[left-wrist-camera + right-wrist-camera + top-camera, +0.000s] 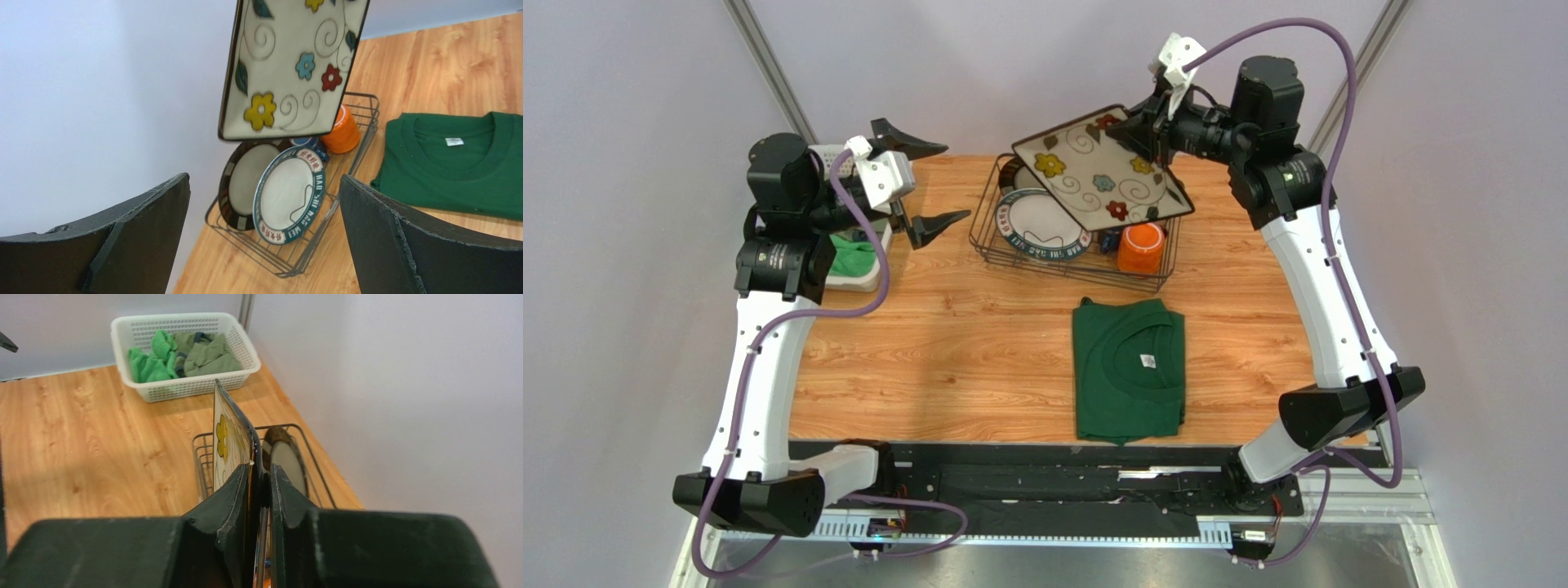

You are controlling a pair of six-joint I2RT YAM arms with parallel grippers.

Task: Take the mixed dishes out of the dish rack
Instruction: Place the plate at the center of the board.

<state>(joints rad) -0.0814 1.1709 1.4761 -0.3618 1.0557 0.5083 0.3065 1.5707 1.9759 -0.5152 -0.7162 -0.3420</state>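
I should keep bringing the square plate's free corner [1024,150] and my open left gripper together, as the corner points at the gripper, until the fingers close on the plate's edge [1053,132].
My right gripper [1149,123] is shut on the edge of the square flower-patterned plate [1100,172] and holds it tilted in the air above the dark wire dish rack [987,239]. The plate also shows in the left wrist view [288,67] and edge-on in the right wrist view [228,441]. Two round dark-rimmed plates [291,193] stand in the rack [362,147]. An orange mug [1141,249] sits at the rack's right end, with a dark blue mug [307,143] barely showing behind the plates. The white bowl is hidden. My left gripper [922,184] is open and empty, left of the rack.
A folded green T-shirt [1127,368] lies on the wooden table in front of the rack. A white perforated basket [184,352] with green clothes stands at the table's back left, under my left arm. Grey walls close in the back and sides.
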